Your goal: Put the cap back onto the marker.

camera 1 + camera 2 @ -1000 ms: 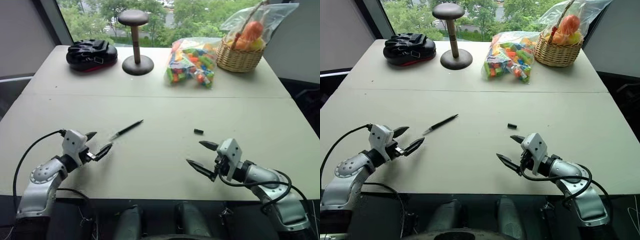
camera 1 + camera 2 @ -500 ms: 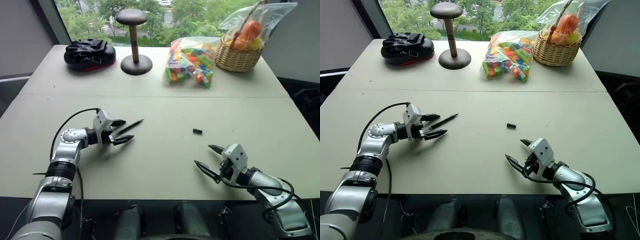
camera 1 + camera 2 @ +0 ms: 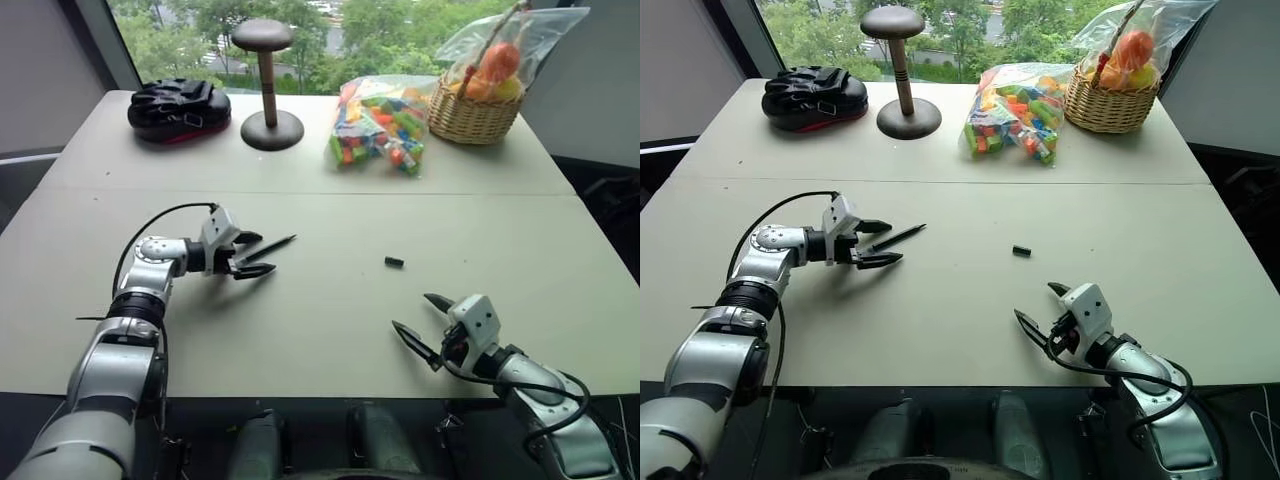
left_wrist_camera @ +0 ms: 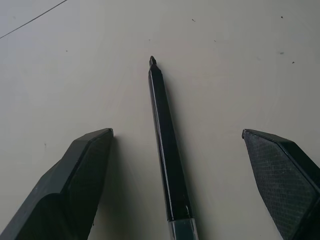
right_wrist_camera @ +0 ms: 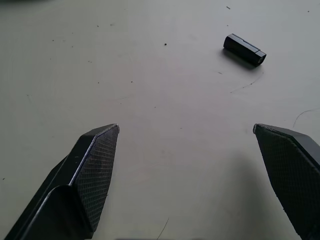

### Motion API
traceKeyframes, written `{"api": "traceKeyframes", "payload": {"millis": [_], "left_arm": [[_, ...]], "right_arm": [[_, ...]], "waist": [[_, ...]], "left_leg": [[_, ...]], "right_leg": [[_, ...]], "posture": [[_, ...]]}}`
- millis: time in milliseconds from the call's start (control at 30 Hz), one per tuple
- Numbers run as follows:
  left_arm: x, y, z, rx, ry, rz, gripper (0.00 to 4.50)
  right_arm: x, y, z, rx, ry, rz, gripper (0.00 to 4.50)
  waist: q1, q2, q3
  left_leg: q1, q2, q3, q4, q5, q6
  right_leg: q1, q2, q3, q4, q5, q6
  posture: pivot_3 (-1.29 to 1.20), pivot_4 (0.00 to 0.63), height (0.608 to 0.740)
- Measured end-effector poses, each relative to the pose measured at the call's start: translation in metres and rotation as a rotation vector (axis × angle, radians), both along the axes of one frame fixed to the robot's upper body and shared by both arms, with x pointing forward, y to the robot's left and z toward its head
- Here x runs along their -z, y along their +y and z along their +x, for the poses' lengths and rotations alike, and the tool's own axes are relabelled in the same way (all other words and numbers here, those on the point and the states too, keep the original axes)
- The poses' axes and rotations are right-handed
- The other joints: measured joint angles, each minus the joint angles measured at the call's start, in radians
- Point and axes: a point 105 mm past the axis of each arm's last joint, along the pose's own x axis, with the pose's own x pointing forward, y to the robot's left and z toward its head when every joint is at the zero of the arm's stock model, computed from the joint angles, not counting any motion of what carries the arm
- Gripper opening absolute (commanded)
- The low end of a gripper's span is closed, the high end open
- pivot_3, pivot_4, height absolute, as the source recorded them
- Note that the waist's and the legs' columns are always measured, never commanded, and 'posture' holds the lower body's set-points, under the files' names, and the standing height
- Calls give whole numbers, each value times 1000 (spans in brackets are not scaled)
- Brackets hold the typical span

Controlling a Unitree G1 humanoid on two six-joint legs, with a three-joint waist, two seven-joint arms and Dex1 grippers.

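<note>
The marker's far end gets thinner and ends in a narrow tip [image 4: 153, 63], so I expect the cap [image 3: 394, 262] to slide straight over it and stay on when I push.
The marker [image 3: 278, 244], a thin black stick, lies on the table [image 3: 330, 330] left of centre. Its paler end points toward my left wrist. My left gripper [image 3: 262, 254] is open and straddles that end. In the left wrist view the marker [image 4: 162, 130] runs up the gap between the fingers [image 4: 87, 160], touching neither. The cap [image 3: 394, 262], a tiny black cylinder, lies alone near the table's middle. My right gripper [image 3: 411, 311] stands open near the front edge, short of the cap [image 5: 244, 49], with nothing between its jaws.
Along the far edge stand a black padded glove [image 3: 180, 105], a brown wooden stand [image 3: 267, 90], a clear bag of coloured blocks [image 3: 380, 125] and a wicker basket of fruit [image 3: 478, 105]. A seam [image 3: 450, 195] crosses the table behind the marker.
My left gripper has swung forward and right from the front left, and its open fingers now straddle the marker's near end. My right gripper has drifted slightly toward the front right. The marker was nudged slightly right, and the cap stayed put.
</note>
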Motion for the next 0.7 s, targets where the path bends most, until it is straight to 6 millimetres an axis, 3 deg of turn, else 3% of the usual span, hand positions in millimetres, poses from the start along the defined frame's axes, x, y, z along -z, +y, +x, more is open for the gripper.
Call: {"api": "traceKeyframes", "payload": {"millis": [233,367,600,700], "left_arm": [[-19,2,0,34,-31,26,4342],[-22,-10,8,31,-57,22,4342],[-1,-31,16,6,-15,46,4342],[-2,-33,21,-7,-13,68,4342]], "right_arm": [[0,6,2,-7,-9,11,4496],[0,11,4,-18,-12,16,4496],[3,10,3,-11,-4,18,4496],[4,9,2,1,0,20,4496]], "waist": [[2,0,0],[4,-1,0],[1,-1,0],[0,-1,0]], "left_leg": [[0,1,0,1,0,0],[0,0,0,2,0,0],[0,-2,0,2,0,0],[1,-2,0,2,0,0]], "right_leg": [[0,0,0,1,0,0],[1,0,0,1,0,0],[1,1,0,1,0,0],[1,1,0,1,0,0]], "posture": [[0,150,740],[0,150,740],[0,150,740],[0,150,740]]}}
